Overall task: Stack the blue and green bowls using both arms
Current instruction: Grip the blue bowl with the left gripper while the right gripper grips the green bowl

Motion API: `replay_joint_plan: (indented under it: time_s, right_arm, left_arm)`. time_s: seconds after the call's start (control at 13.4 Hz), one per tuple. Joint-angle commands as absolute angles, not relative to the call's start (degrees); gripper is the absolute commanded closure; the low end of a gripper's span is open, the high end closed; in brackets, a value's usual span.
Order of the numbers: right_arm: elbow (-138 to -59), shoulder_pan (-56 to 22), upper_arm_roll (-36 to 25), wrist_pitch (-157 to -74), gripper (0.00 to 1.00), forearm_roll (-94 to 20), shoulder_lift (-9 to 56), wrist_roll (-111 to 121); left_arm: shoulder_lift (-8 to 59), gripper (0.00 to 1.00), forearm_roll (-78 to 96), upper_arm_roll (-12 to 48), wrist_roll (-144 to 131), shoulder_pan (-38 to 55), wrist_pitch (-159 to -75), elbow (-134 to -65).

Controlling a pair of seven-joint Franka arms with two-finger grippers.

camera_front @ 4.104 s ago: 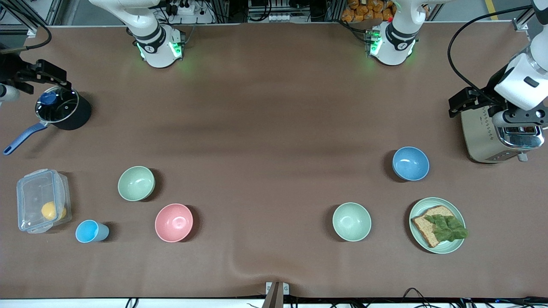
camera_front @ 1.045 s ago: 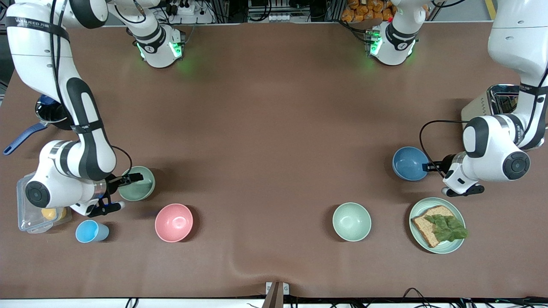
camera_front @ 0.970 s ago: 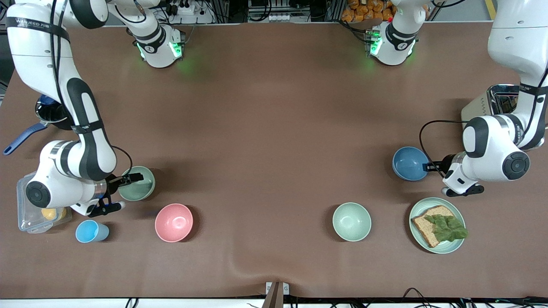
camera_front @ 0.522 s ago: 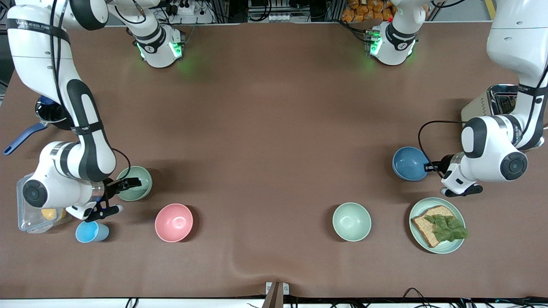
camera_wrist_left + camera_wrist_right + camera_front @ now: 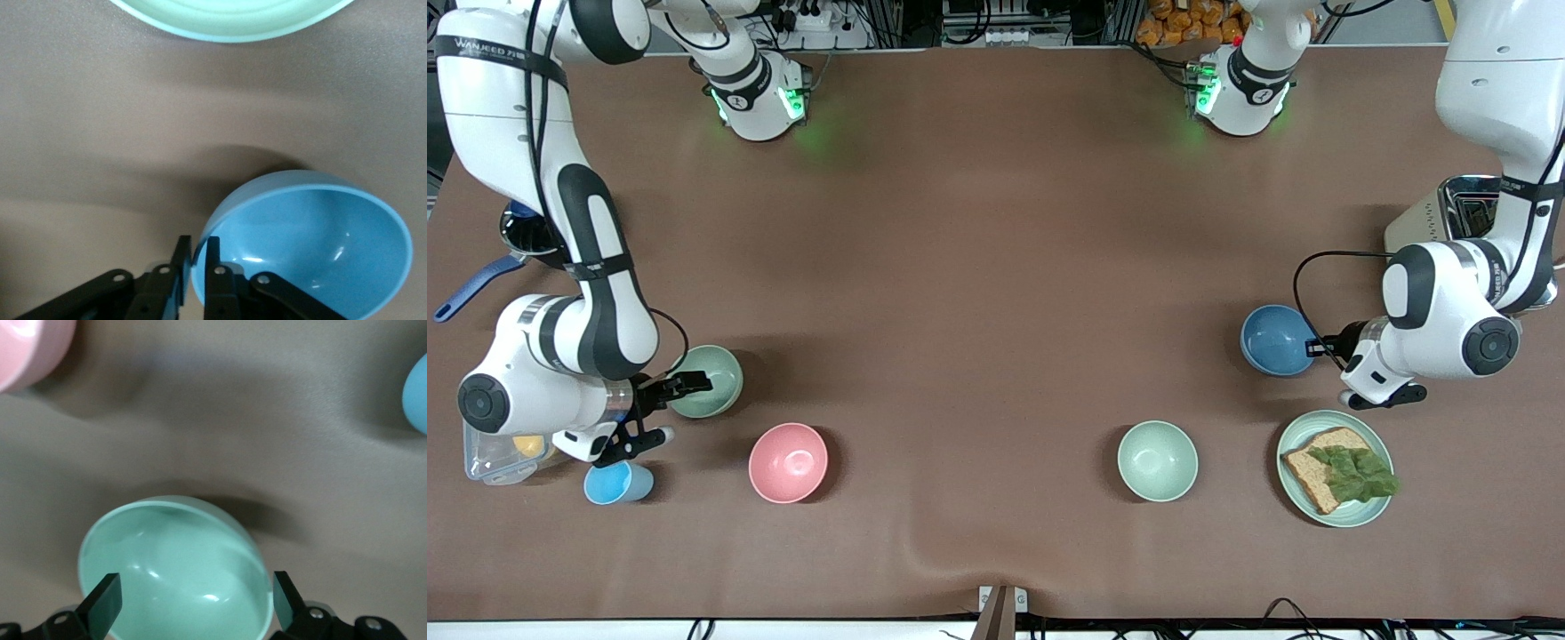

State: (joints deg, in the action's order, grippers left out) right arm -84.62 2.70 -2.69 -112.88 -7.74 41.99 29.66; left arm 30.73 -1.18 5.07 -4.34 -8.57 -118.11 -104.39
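Observation:
The green bowl (image 5: pixel 719 380) is a long way from the blue bowl in my left gripper, so next my right gripper brings the green bowl to the table's middle (image 5: pixel 1040 332) first.
The blue bowl (image 5: pixel 1272 340) stands toward the left arm's end of the table. My left gripper (image 5: pixel 1313 347) is at its rim on the side toward that end. In the left wrist view, my left gripper (image 5: pixel 195 257) is shut on the rim of the blue bowl (image 5: pixel 313 247), one finger inside and one outside. The sage-green bowl (image 5: pixel 711 378) stands toward the right arm's end. My right gripper (image 5: pixel 671 407) hangs open over its edge. In the right wrist view, the right gripper (image 5: pixel 195 600) has its fingers spread wide over the green bowl (image 5: pixel 177 573).
A pale mint bowl (image 5: pixel 1158 460) and a plate (image 5: pixel 1316 420) with bread and lettuce lie nearer the camera than the blue bowl. A pink bowl (image 5: pixel 788 462), a light-blue cup (image 5: pixel 615 482) and a plastic box (image 5: pixel 489 449) lie near the green bowl. A toaster (image 5: pixel 1440 218) and a pot (image 5: pixel 525 233) stand at the table's ends.
Four seconds ago both arms were over the pot and the toaster. In the last second the right gripper shifted slightly toward the cup, and the left gripper stayed at the blue bowl's rim.

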Motion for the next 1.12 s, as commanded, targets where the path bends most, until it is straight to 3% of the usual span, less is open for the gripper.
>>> replay_joint_plan:
  time_s: [0.0,0.15,0.22,0.3,0.37,1.04]
  right_arm:
    - [-84.11,4.74,-2.02,-114.7,0.0,-8.61,44.12,34.09]
    - [-84.29,5.27,-1.93,-114.61,0.01,-8.79,44.47,35.06]
    - [-84.29,5.19,-1.93,-114.17,0.61,-8.96,44.47,35.59]
    - [-84.29,5.27,-1.93,-114.08,0.94,-8.96,44.47,36.38]
    - [-84.46,5.45,-1.93,-114.0,1.0,-9.05,44.47,37.26]
    - [-83.85,4.83,-1.85,-109.71,1.0,-9.4,43.51,41.4]
  left_arm:
    - [31.11,1.0,-1.14,5.19,-5.36,-8.44,-118.65,-104.24]
    - [31.11,1.0,-1.23,5.19,-5.27,-8.44,-118.65,-104.24]
    - [31.11,1.0,-1.23,5.19,-5.27,-8.44,-118.65,-104.24]
    - [31.11,1.0,-1.23,5.19,-5.27,-8.44,-118.65,-104.24]
    - [31.11,1.0,-1.23,5.19,-5.19,-8.44,-118.65,-104.24]
    - [30.24,1.0,-1.32,6.06,-5.19,-8.26,-117.86,-103.97]
